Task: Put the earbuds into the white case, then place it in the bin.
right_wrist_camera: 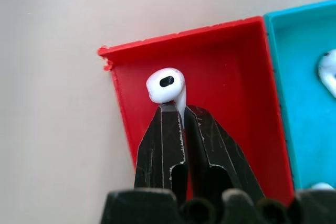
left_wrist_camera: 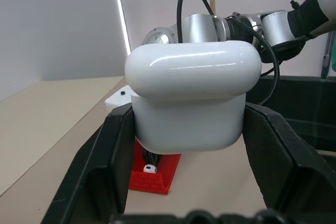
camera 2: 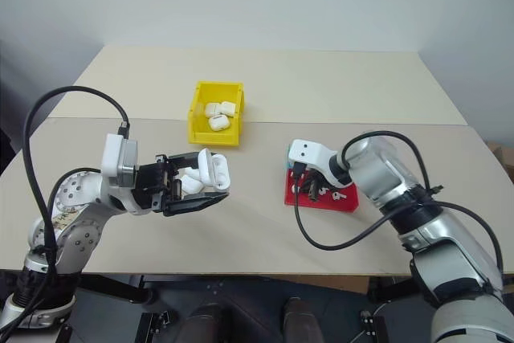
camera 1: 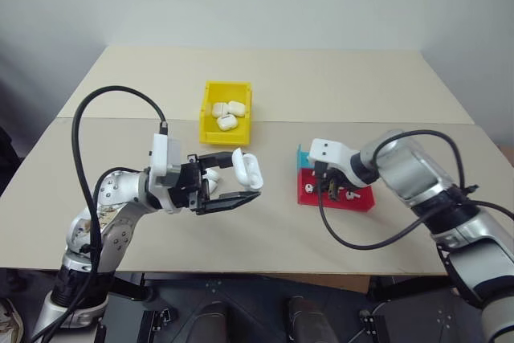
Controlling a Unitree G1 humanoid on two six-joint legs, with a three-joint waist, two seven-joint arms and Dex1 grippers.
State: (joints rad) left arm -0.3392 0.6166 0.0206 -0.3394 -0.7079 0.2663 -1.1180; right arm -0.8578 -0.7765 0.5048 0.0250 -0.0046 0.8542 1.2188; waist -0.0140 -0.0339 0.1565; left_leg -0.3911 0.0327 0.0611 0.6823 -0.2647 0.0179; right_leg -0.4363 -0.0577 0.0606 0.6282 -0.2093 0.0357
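Observation:
The earbud is pinched in my right gripper by the stem that must go into the white case, so I should open my fingers and take the earbud by its head.
The white case hangs above the table left of centre with its lid flipped up, and my left gripper is shut on its body. In the left wrist view the case sits between the two black fingers. My right gripper reaches down into the red tray and is shut on the stem of one of the earbuds, whose head pokes out above the fingertips. From the head views, that gripper is over the red tray's left part. The yellow bin stands behind the case.
Three white cases lie in the yellow bin. A cyan tray adjoins the red one and holds another earbud. The red tray sits right of centre, near the table's front half. Black cables loop from both wrists.

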